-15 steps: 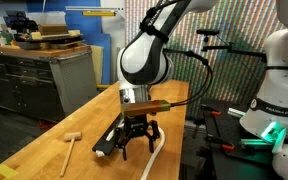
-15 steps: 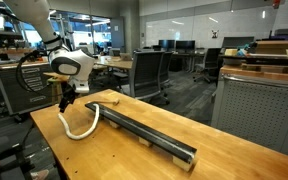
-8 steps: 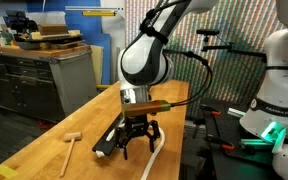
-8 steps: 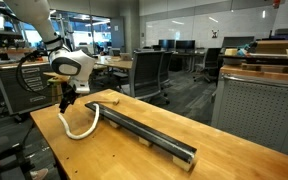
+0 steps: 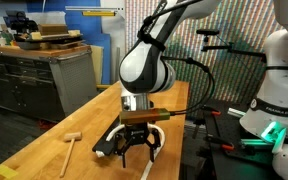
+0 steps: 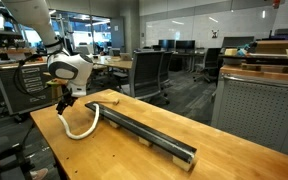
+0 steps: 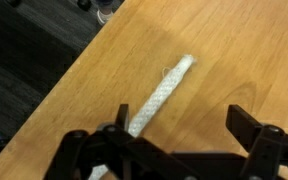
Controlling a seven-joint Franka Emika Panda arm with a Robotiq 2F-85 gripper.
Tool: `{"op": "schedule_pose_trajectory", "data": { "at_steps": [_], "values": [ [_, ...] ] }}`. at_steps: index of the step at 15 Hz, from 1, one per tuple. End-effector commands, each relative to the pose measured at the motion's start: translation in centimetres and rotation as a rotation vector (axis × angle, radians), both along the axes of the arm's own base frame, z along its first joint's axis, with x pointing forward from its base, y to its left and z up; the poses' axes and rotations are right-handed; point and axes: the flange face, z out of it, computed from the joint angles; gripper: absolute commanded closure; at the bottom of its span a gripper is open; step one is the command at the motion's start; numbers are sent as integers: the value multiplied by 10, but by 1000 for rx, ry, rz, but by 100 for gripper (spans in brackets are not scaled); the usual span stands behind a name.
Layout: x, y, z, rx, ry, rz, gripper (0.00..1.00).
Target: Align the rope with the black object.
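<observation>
The rope's loose end (image 7: 188,62) lies free between my open fingers, so my gripper should keep going down until they are on both sides of the straight piece (image 7: 162,94) and close.
The thick white rope (image 6: 66,126) lies curved on the wooden table, its one end by the near end of the black bar (image 6: 144,134). In the wrist view a straight end piece of the rope (image 7: 162,94) runs diagonally under my left finger. My gripper (image 7: 182,125) is open, jaws wide apart, just above the table over that rope end. It shows in both exterior views (image 5: 136,147) (image 6: 62,103), beside the bar (image 5: 106,140).
A small wooden mallet (image 5: 71,139) lies on the table (image 6: 104,160) away from the bar. The table edge is close beside the rope (image 7: 79,70). Office chairs, desks and cabinets stand around the table.
My arm has come down a little over the rope end, moving toward the table. Rope and bar have not moved.
</observation>
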Motion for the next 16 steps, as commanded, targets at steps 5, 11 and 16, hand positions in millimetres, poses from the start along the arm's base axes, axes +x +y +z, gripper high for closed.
{"op": "schedule_pose_trajectory", "data": {
  "at_steps": [5,11,16],
  "values": [
    [-6,34,-33,11,80,-64,0],
    [-1,37,-50,3,104,-84,51],
    [4,39,-50,1,101,-108,89]
  ]
}}
